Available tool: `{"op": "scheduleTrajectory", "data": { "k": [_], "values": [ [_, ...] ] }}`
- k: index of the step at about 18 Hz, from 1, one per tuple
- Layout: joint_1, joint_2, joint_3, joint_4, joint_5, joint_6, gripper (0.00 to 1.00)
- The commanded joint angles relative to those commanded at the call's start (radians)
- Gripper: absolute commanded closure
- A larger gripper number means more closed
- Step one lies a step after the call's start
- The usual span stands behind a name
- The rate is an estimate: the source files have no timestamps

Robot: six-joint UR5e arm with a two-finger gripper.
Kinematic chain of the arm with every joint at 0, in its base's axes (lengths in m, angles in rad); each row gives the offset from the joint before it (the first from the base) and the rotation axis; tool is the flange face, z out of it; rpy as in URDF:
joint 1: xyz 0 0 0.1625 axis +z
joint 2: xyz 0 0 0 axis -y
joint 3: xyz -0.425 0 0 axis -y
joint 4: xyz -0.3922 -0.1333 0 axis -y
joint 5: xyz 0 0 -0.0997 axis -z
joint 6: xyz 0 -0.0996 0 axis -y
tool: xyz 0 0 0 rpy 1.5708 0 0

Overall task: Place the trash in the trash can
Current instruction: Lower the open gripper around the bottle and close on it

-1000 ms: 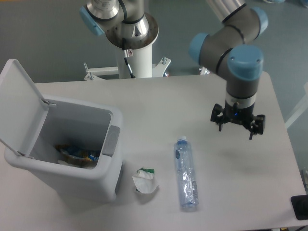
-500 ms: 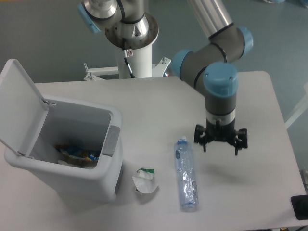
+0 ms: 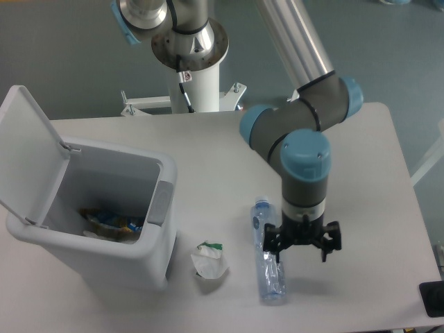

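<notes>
I expect the crushed clear plastic bottle [image 3: 268,253] to settle fully below the trash can's rim when I lower it in, because the litter [image 3: 111,225] lies deep inside the trash can.
A crushed clear plastic bottle [image 3: 267,260] with a pale blue cap lies lengthwise on the table, cap pointing away. A crumpled white wrapper [image 3: 209,260] with a green mark lies to its left. The pale grey-white trash can [image 3: 149,267] stands at the left with its flip lid raised and some litter inside. My gripper [image 3: 302,246] is open and empty, pointing down just right of the bottle's middle. Its left finger overlaps the bottle's edge in the image. I cannot tell whether it touches the bottle.
The robot's white base column [image 3: 194,76] stands at the table's back edge. A dark object [image 3: 431,298] sits at the front right corner. The table's right edge runs close to the arm.
The gripper has moved left and toward the front of the table, from the right side to beside the bottle. It stays open. Bottle, wrapper and can have not moved.
</notes>
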Motion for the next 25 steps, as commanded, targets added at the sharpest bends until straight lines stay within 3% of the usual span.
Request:
{"op": "scheduleTrajectory", "data": {
  "k": [10, 15, 18, 21, 25],
  "values": [
    [-0.023, -0.069, 0.012, 0.000, 0.068, -0.003, 0.00],
    [-0.032, -0.118, 0.069, -0.002, 0.077, -0.006, 0.00],
    [-0.032, -0.121, 0.071, -0.008, 0.075, -0.006, 0.33],
    [-0.032, -0.124, 0.078, -0.009, 0.075, -0.031, 0.58],
    [-0.032, -0.124, 0.083, -0.009, 0.074, -0.032, 0.60]
  ]
}}
